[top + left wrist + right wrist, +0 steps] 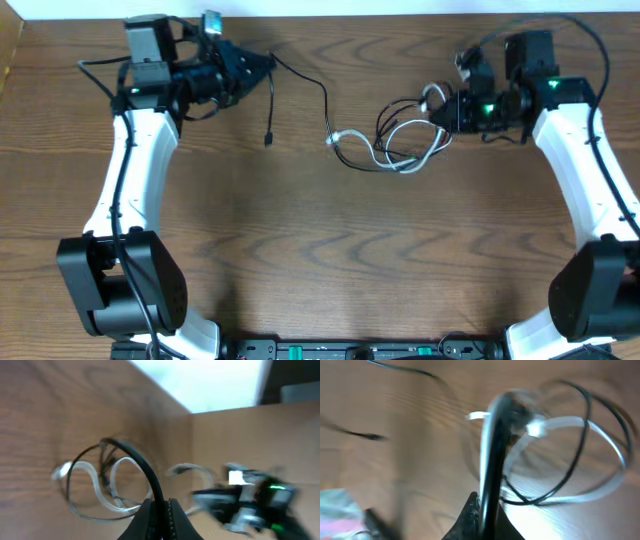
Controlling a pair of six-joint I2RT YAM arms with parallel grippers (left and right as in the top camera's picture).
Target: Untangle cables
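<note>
My right gripper should lift the tangle (384,138) so that my left gripper can take it, because the black cable in my left gripper winds into the white cable loops (405,163).
A tangle of white cable (405,152) and thin black cables (385,120) lies on the wooden table right of centre. My right gripper (437,112) sits at the tangle's right edge. In the right wrist view my right gripper (487,505) is shut on a black cable (492,450) that rises toward the white cable (560,425) loops. My left gripper (262,66) is at the back left. The left wrist view shows my left gripper (161,505) shut on a black cable (142,465). That black cable (322,95) runs right to the tangle, and a plug end (268,138) hangs loose.
The table's back edge and a pale wall (350,8) run along the top. Both white arms reach in from the front corners. In the left wrist view the right arm (250,497) shows blurred, with a green light.
</note>
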